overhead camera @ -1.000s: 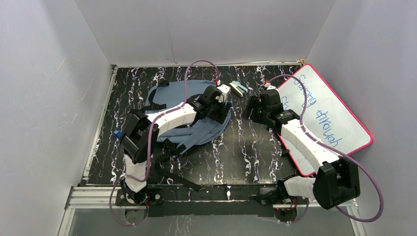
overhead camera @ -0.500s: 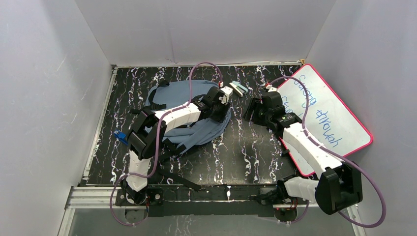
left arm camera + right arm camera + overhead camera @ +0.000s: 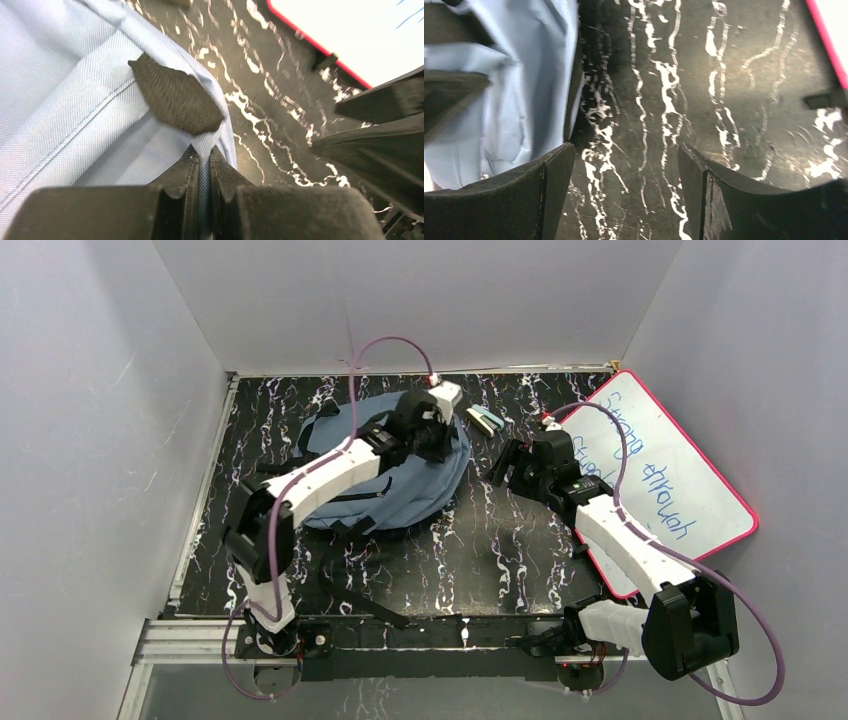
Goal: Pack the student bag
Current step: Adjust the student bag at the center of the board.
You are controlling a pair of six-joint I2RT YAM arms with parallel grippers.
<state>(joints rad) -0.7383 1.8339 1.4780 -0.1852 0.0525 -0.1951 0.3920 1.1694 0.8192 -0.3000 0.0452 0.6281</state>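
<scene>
Next, my right gripper grabs the bag's edge fabric at the bag's rim and lifts the bag around, because my left gripper reaches across the student bag to its rim.
The slate-blue student bag lies flat on the dark marbled table, left of centre, with black straps trailing toward the near edge. My left gripper is at the bag's right rim and is shut on a fold of the bag's fabric, just below a black webbing tab. My right gripper hovers open over bare table just right of the bag, nothing between its fingers.
A red-framed whiteboard with blue writing lies at the right, its edge close to the right arm. A small pale-green and white eraser-like block sits behind the two grippers. White walls enclose the table on three sides.
My left gripper has shut on the bag's edge and moved up and to the left, drawing the fabric with it. The right gripper has opened slightly wider and barely moved.
</scene>
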